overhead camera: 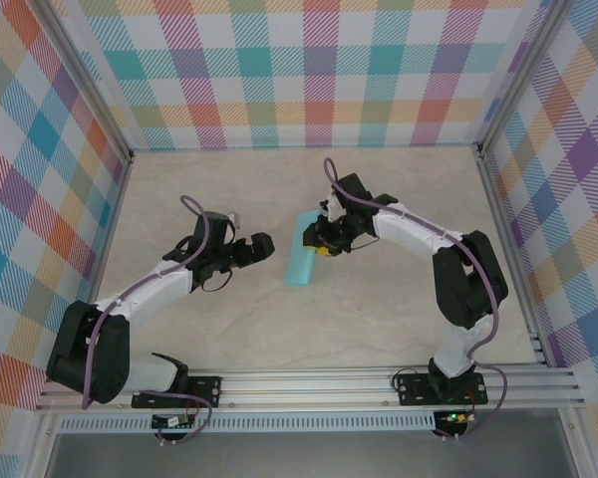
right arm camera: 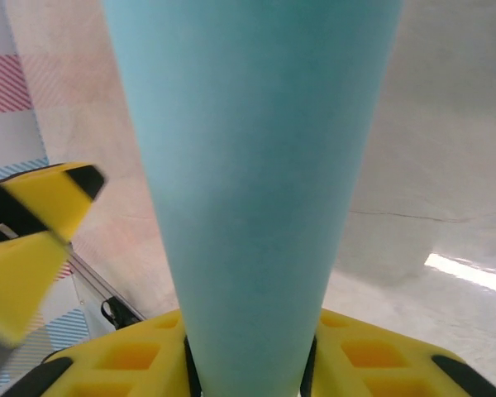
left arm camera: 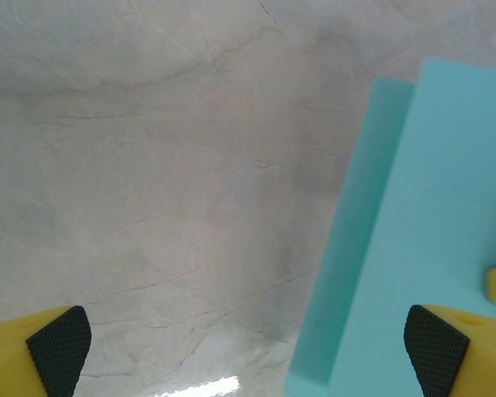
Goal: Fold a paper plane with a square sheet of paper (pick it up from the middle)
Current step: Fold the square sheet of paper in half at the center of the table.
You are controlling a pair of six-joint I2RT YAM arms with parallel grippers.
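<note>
The paper's top layer stops short of the lower layer's edge [left arm camera: 354, 223], so next my right gripper slides the top layer flush [left arm camera: 434, 215] before my left gripper pins both edges.
The light-teal folded paper [overhead camera: 302, 255] shows from above as a narrow upright strip in the middle of the table. My right gripper [overhead camera: 322, 240] is shut on its upper part. In the right wrist view the paper [right arm camera: 252, 165] rises from between the yellow fingers [right arm camera: 124, 356], with the black pads touching both its sides. My left gripper [overhead camera: 263, 246] stands wide open just left of the strip. In the left wrist view its fingertips [left arm camera: 59, 346] hold nothing, and the paper [left arm camera: 422, 240] fills the right side behind the right-hand tip.
The beige marble tabletop [overhead camera: 219, 319] is walled by plaid panels [overhead camera: 309, 70] with metal posts at the corners. An aluminium rail [overhead camera: 309, 383] carrying both arm bases runs along the near edge. A yellow finger of the left gripper [right arm camera: 33, 240] shows in the right wrist view.
</note>
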